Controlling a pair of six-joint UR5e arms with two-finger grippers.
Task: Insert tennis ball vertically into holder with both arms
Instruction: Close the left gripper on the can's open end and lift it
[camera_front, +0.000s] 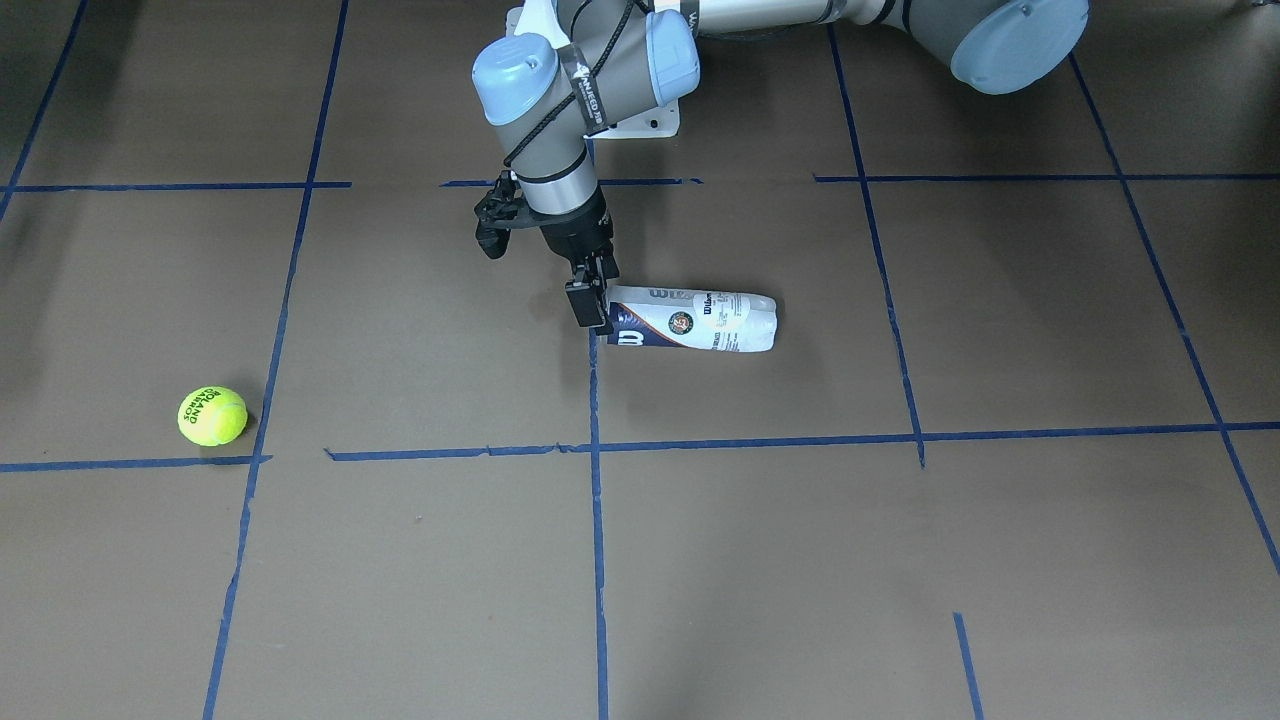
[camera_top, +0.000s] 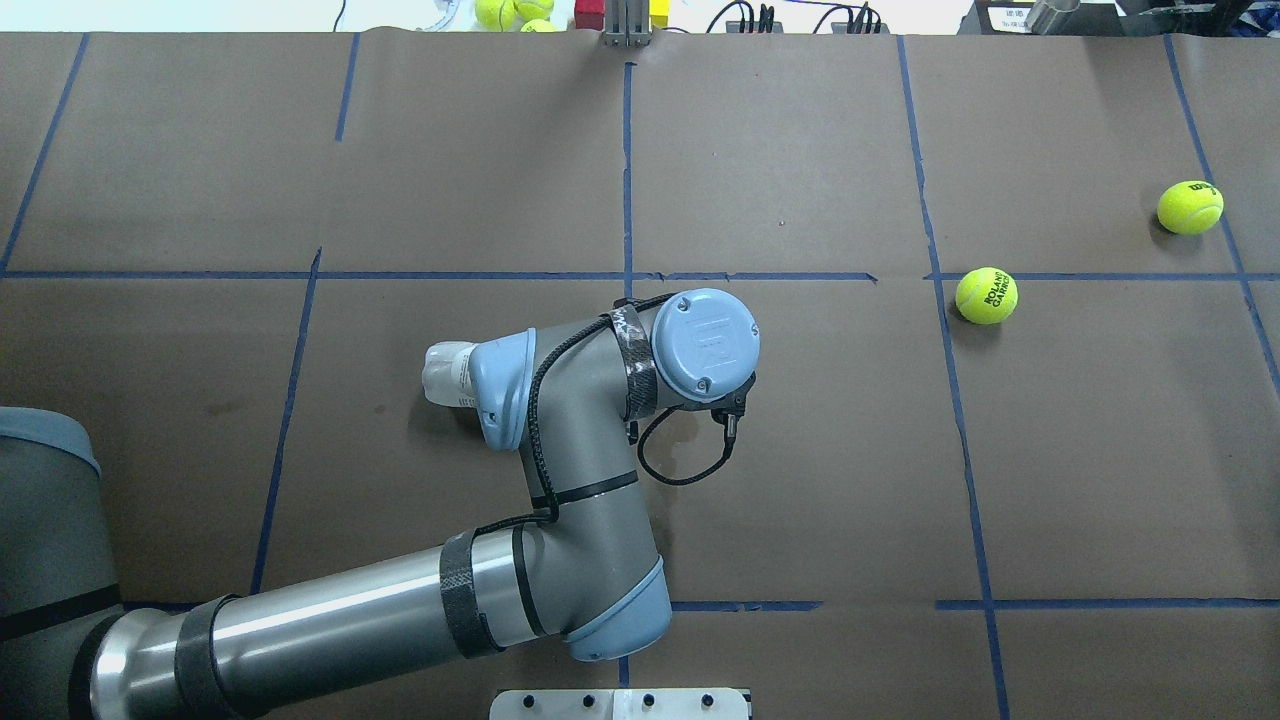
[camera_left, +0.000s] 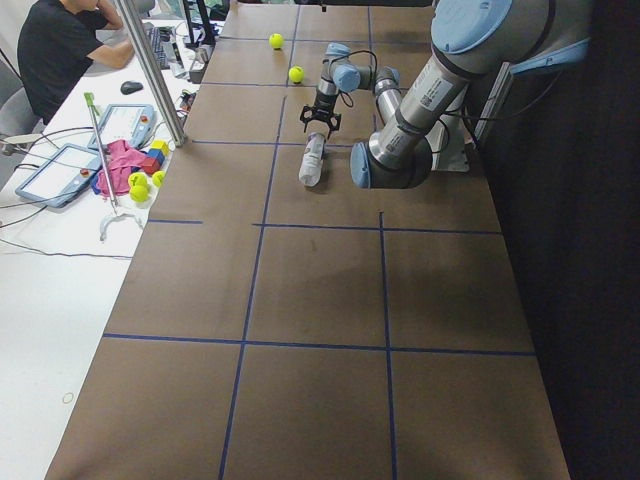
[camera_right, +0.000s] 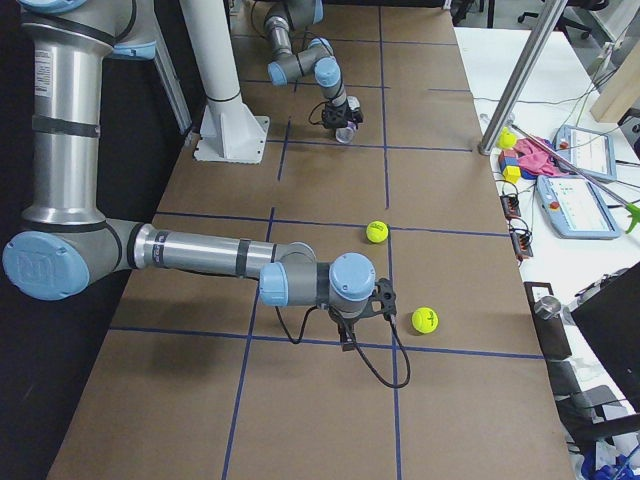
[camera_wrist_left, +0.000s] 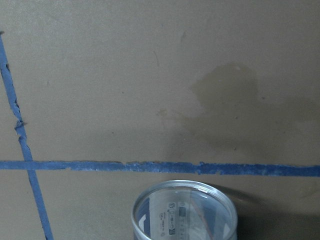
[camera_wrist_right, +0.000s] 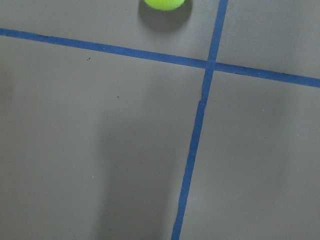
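Observation:
The round rim (camera_wrist_left: 184, 214) has only label print showing inside it, so I should expect an empty can (camera_front: 692, 319) with space for the tennis ball when I tip it upright.
The holder (camera_front: 700, 322), a clear can with a white and navy label, lies on its side mid-table, also in the left side view (camera_left: 312, 162). In the overhead view only its closed end (camera_top: 445, 372) shows past my left arm. My left gripper (camera_front: 590, 296) points down at the can's open end, fingers apart. The left wrist view shows the can's round rim (camera_wrist_left: 183, 212) and no fingers. The lettered tennis ball (camera_front: 212, 415) (camera_top: 986, 295) rests alone on the table. My right gripper (camera_right: 345, 342) points down near a second ball (camera_right: 425, 320); I cannot tell if it is open.
The second ball (camera_top: 1190, 207) lies far right. A ball (camera_wrist_right: 165, 3) shows at the top edge of the right wrist view. Blue tape lines grid the brown table. More balls and blocks (camera_top: 510, 12) sit past the far edge. A white pedestal (camera_right: 225, 130) stands at the robot's side.

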